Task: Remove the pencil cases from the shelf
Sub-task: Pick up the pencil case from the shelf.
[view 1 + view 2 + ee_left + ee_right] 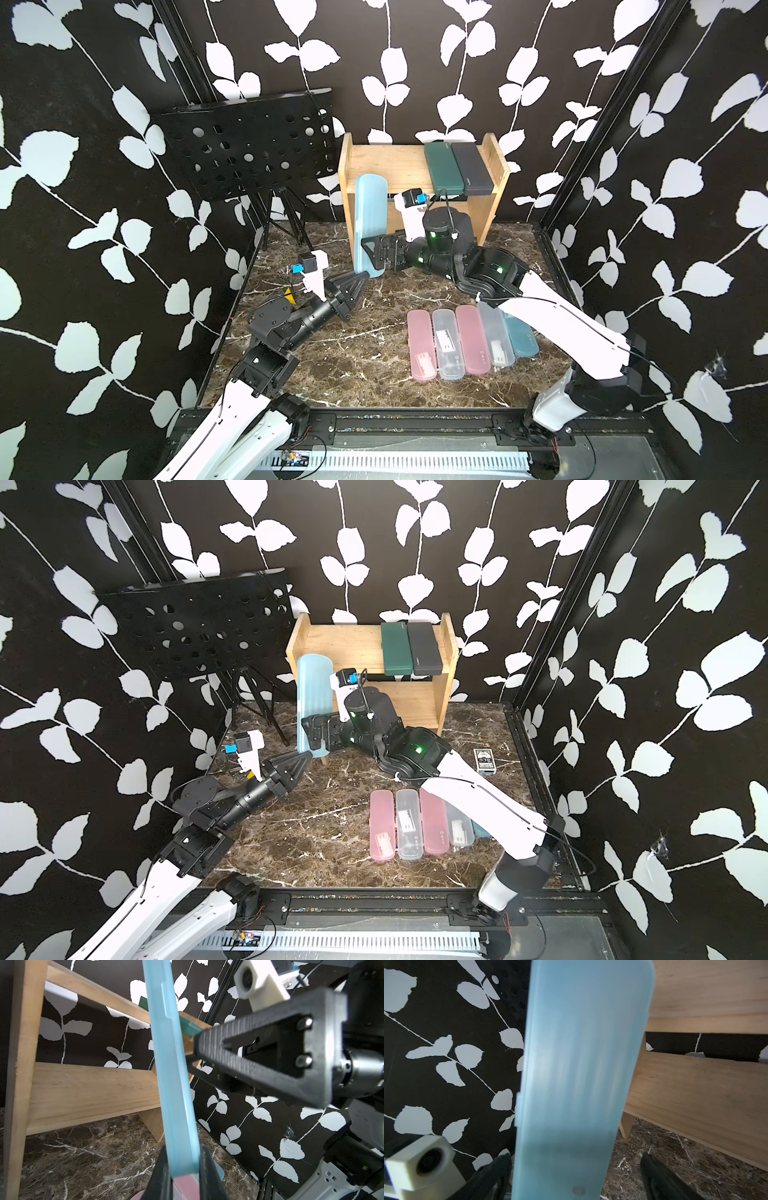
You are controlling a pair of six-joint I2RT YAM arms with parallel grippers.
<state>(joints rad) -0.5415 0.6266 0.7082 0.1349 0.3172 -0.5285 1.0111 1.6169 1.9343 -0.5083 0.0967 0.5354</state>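
My left fingers grip the light blue case upright by its lower end (375, 269), so my right gripper should take it and lay it flat beside the row (393, 345).
A light blue pencil case (370, 220) (314, 704) stands almost upright in front of the shelf (399, 166) (345, 642), at its left end. My left gripper (363, 276) (184, 1159) is shut on the case's lower end. My right gripper (374, 253) (576, 1159) is open, with a finger on either side of the case's lower part (577, 1084). A dark green case (442, 168) and a dark grey case (471, 168) lie side by side on the shelf's top board at the right. Several pink, clear and blue cases (472, 340) lie in a row on the table at the front right.
A black perforated music stand (249, 145) on a tripod stands left of the shelf, close behind my left arm. A small black-and-white card box (484, 760) lies on the marble table near the right wall. Patterned walls close in the back and both sides.
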